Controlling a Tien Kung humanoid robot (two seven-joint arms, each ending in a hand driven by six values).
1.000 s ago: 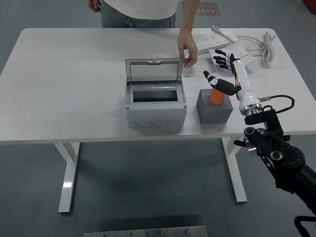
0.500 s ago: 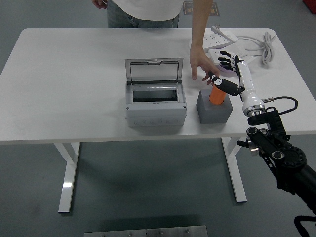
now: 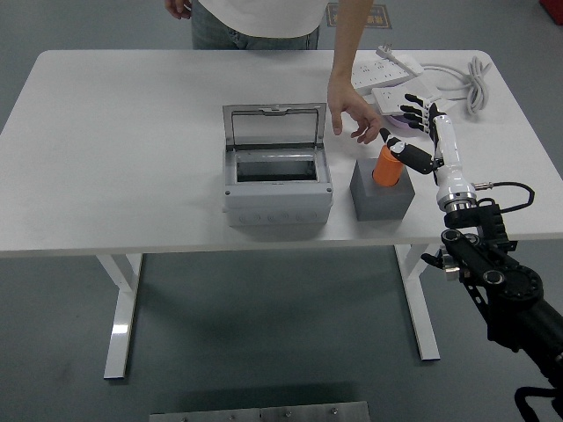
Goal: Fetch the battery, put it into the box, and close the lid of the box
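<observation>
The battery [image 3: 388,165] has its lower end [image 3: 384,181] sunk in the grey block holder, so it will slide out and leave the holder behind when I lift.
An orange battery [image 3: 385,166] stands upright in a grey block holder [image 3: 382,190] right of centre. My right hand [image 3: 407,132] hovers just right of the battery, fingers spread, thumb close to its top, holding nothing. The grey box [image 3: 276,179] sits mid-table with its clear lid [image 3: 274,126] standing open at the back. A person's hand [image 3: 352,114] hangs open above the table, just behind the battery and right of the lid. My left arm is out of view.
White power strips [image 3: 387,70] and a coiled white cable [image 3: 473,81] lie at the back right corner. The person stands at the far edge. The near table edge runs just in front of the box and holder.
The person's hand has left the lid's corner and moved right, toward the battery. My right hand has drifted right and slightly toward the front, staying beside the battery.
</observation>
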